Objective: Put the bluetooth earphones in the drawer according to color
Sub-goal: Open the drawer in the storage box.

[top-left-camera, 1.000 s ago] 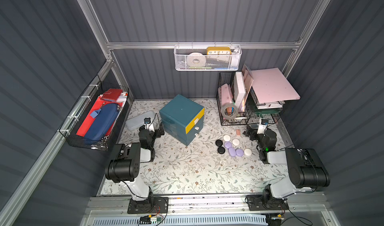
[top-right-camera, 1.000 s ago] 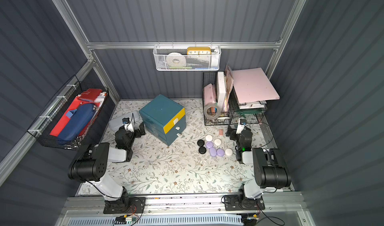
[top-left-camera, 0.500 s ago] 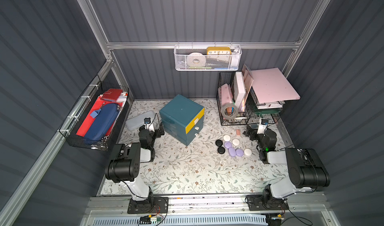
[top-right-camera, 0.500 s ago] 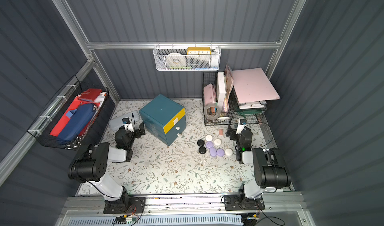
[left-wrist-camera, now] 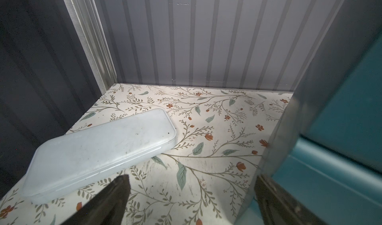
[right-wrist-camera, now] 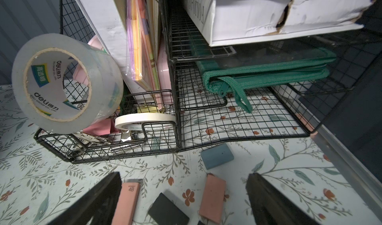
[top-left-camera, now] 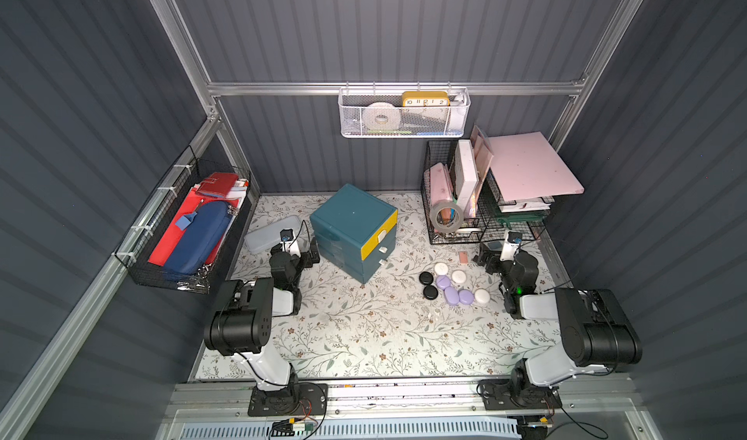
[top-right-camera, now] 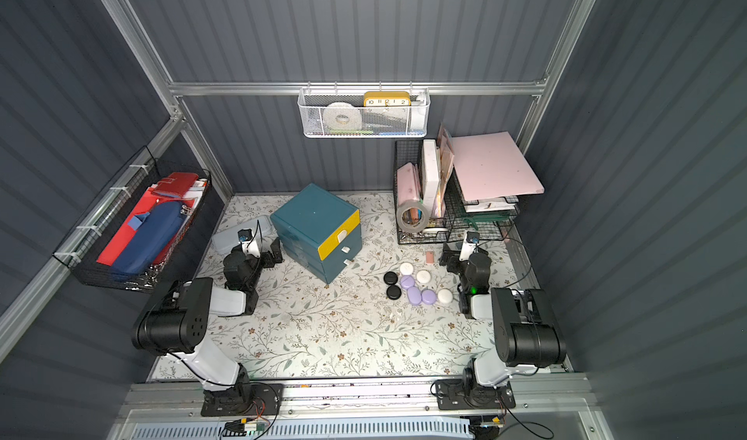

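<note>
The yellow drawer (top-left-camera: 379,235) is closed, so I'll raise my left gripper from beside the cabinet to steady the cabinet's top (top-left-camera: 352,211) while my right gripper pulls the drawer open.
The bluetooth earphones lie in a tight cluster on the floral mat, right of centre in both top views. Two are black (top-left-camera: 425,278) (top-right-camera: 393,292), three white (top-left-camera: 458,276) (top-right-camera: 444,295) and three lavender (top-left-camera: 451,295) (top-right-camera: 414,294). The teal cabinet (top-left-camera: 351,215) (left-wrist-camera: 341,131) stands at the back middle; its yellow drawer (top-left-camera: 380,238) and both teal drawers (top-left-camera: 376,258) are pushed in. My left gripper (top-left-camera: 295,253) (left-wrist-camera: 191,178) is open and empty beside the cabinet's left side. My right gripper (top-left-camera: 501,256) (right-wrist-camera: 184,176) is open, low over small erasers, behind and right of the earphones.
A translucent grey box (top-left-camera: 266,238) (left-wrist-camera: 99,151) lies just beyond the left gripper. A black wire rack (top-left-camera: 452,240) (right-wrist-camera: 103,151) with a tape roll (right-wrist-camera: 62,83) fronts the right gripper. Pink erasers (right-wrist-camera: 213,195), a black one (right-wrist-camera: 167,211) and a blue-grey one (right-wrist-camera: 217,155) lie there. A pink chip (top-left-camera: 463,257) lies behind the cluster.
</note>
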